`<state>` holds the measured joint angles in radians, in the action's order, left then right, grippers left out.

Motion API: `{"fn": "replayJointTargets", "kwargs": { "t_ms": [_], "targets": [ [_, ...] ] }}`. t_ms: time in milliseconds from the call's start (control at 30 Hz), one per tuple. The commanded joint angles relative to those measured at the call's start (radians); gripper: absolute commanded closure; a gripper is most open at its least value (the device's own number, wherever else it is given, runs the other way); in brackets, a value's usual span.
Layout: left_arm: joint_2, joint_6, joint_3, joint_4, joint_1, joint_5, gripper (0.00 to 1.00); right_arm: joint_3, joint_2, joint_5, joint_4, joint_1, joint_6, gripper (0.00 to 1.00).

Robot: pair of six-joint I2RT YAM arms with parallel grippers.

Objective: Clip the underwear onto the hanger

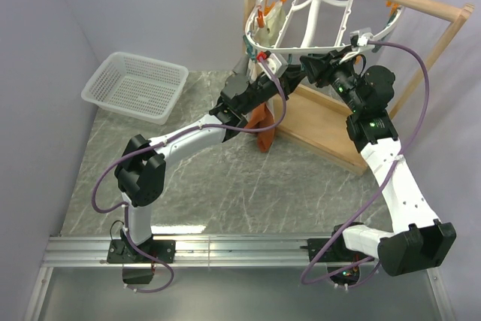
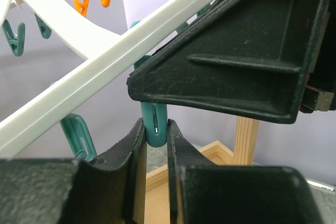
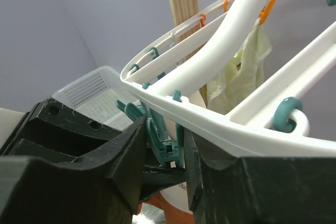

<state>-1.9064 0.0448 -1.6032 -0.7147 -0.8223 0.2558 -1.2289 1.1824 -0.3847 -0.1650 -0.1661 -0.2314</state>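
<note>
My left gripper is holding just the teal clothespin's lower end (image 2: 156, 136) while the underwear hangs below. The left gripper should therefore open and grab the hanging underwear's waistband (image 1: 264, 128).
The white oval hanger (image 1: 323, 5) hangs from a wooden rod, ringed with orange and teal clothespins. My left gripper (image 1: 269, 69) reaches up under its near rim. In the left wrist view its fingertips (image 2: 156, 129) pinch the lower end of a teal clothespin (image 2: 156, 121). My right gripper (image 1: 304, 62) meets it from the right and squeezes a teal clothespin (image 3: 168, 140) under the rim (image 3: 220, 124). The rust-orange end of a long grey, cream and rust cloth (image 1: 262, 129) hangs below the left gripper with its top hidden. No cloth (image 3: 176, 200) shows just under the pin.
A cream cloth (image 1: 279, 16) is clipped to the hanger's far-left side. A white mesh basket (image 1: 135, 84) sits at the back left of the marble table. The wooden frame's base (image 1: 323, 122) lies under the hanger. Purple walls close in on the left and at the back.
</note>
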Motion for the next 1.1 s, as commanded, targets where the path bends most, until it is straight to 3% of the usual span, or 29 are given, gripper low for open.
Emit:
{"fn": "replayJointTargets", "kwargs": {
  "t_ms": [0, 33, 100, 167, 333, 500, 700, 1067],
  "targets": [
    [0.023, -0.016, -0.012, 0.001, -0.021, 0.082, 0.92, -0.029, 0.016, 0.032, -0.031, -0.001, 0.004, 0.89],
    [0.027, -0.016, -0.006, 0.001, -0.023, 0.082, 0.89, -0.030, 0.014, 0.035, -0.031, -0.001, 0.006, 0.96],
    [0.044, -0.019, 0.005, 0.014, -0.021, 0.085, 0.75, -0.030, 0.014, 0.040, -0.030, -0.001, 0.006, 1.00],
    [0.062, -0.020, 0.025, 0.029, -0.017, 0.100, 0.59, -0.030, 0.013, 0.038, -0.028, -0.001, 0.009, 1.00],
    [0.174, -0.034, 0.138, 0.096, 0.009, 0.175, 0.41, -0.030, 0.010, 0.047, -0.028, -0.001, 0.006, 1.00],
    [0.242, -0.100, 0.221, 0.112, 0.011, 0.117, 0.39, -0.018, 0.006, 0.035, -0.042, -0.001, -0.017, 1.00],
    [0.161, -0.051, 0.097, 0.110, 0.017, 0.022, 0.42, -0.023, 0.008, 0.007, -0.048, 0.000, -0.042, 1.00],
    [-0.016, 0.033, -0.158, 0.152, 0.017, -0.018, 0.52, -0.018, 0.005, -0.052, -0.053, 0.005, -0.078, 1.00]
  ]
}}
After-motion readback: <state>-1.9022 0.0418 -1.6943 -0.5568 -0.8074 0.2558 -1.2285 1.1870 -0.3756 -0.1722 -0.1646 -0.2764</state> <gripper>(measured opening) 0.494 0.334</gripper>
